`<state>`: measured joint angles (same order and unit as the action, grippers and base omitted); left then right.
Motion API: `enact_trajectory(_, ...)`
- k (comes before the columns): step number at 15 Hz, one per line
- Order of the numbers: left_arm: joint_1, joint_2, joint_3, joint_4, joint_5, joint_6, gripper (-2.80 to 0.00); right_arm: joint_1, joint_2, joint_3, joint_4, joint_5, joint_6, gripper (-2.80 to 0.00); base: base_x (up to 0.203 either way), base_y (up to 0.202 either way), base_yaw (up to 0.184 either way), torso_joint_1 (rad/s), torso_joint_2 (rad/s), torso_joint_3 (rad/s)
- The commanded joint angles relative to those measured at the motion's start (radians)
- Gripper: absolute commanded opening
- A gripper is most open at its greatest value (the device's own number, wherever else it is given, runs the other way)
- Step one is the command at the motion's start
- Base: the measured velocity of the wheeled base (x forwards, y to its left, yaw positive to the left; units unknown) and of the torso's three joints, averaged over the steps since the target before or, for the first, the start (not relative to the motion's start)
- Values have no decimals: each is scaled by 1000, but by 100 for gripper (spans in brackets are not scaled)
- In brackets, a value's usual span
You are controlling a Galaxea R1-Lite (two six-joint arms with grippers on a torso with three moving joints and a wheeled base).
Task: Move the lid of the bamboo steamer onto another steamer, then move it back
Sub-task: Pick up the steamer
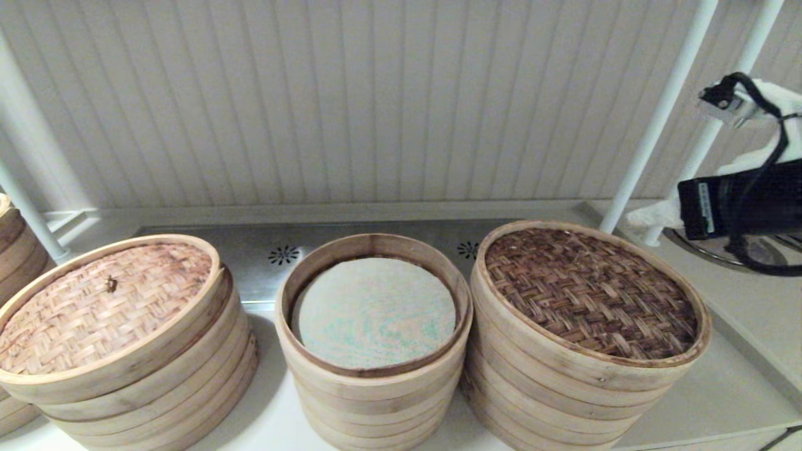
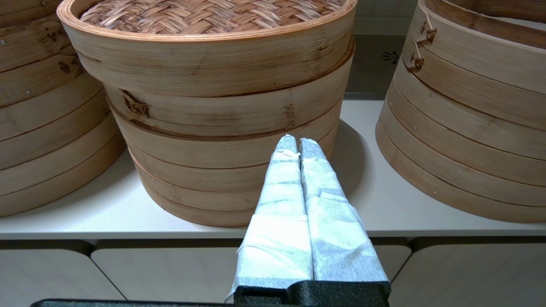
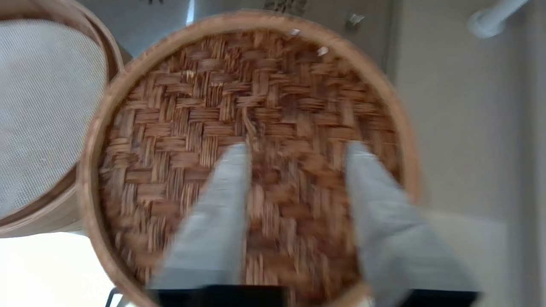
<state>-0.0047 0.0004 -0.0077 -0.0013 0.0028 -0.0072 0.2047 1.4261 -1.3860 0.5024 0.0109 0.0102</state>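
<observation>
I expect the bamboo steamer lid (image 1: 590, 293) to hang almost level when I lift it where a piece (image 3: 249, 124) curls up near the middle of the lid's weave.
The bamboo steamer lid (image 1: 589, 291), dark brown weave in a pale rim, lies on the wide right-hand stack. Beside it in the middle stands the other steamer (image 1: 374, 313), a narrow stack with no lid and a whitish liner flecked blue-green. My right gripper (image 3: 296, 149) hovers open above the lid (image 3: 256, 106), both wrapped fingers over the weave and nothing between them. Its arm (image 1: 739, 200) comes in from the right edge of the head view. My left gripper (image 2: 297, 143) is shut and empty, low at the counter's front edge, facing the tan-lidded stack (image 2: 213, 106).
The pale-tan-lidded stack (image 1: 106, 313) stands at the left, with a further stack (image 1: 15, 250) behind it at the frame edge. White posts (image 1: 658, 113) rise at the back right, beside a round metal rim (image 1: 708, 254). A panelled wall closes the back.
</observation>
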Motion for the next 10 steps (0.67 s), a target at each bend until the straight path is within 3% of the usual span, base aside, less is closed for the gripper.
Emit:
enact_trajectory(1, 0, 0, 0, 0, 0, 0, -280, 31, 74, 0, 0, 1, 2, 0, 0, 0, 0, 0, 0, 0)
enact_trajectory(10, 0, 0, 0, 0, 0, 0, -280, 55, 128, 59, -4, -4, -3, 0, 0, 0, 0, 0, 0, 0)
